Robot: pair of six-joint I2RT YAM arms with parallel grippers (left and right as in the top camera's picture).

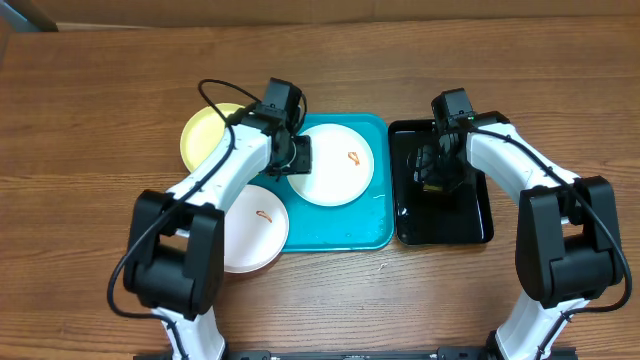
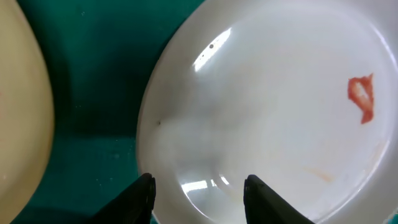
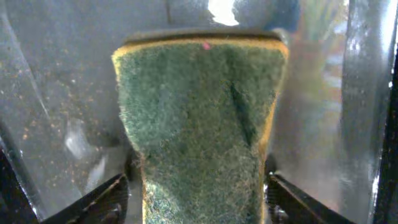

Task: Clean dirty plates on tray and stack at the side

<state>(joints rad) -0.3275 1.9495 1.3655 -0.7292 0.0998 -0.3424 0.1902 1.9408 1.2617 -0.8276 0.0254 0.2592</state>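
The robot's open left gripper is too far over the white plate, with the plate's rim [image 2: 142, 173] under one finger, so it should move back until its fingers are on both sides of the plate's rim.
A white plate [image 1: 335, 165] with an orange smear lies on the turquoise tray [image 1: 340, 235]. My left gripper [image 1: 298, 155] is open at the plate's left rim. In the left wrist view the jaws [image 2: 199, 199] straddle the rim of the plate [image 2: 273, 106], one finger over the tray [image 2: 93, 93]. A second smeared white plate [image 1: 255, 230] overlaps the tray's left edge. The pale yellow plate [image 1: 205, 135] lies at the tray's far-left corner. My right gripper [image 1: 437, 175] is shut on a green sponge [image 3: 199, 124], which looks squeezed between the fingers [image 3: 199, 199].
A glossy black tray [image 1: 470, 225] with wet patches stands right of the turquoise tray, and my right gripper is inside it. Wooden table surrounds both trays.
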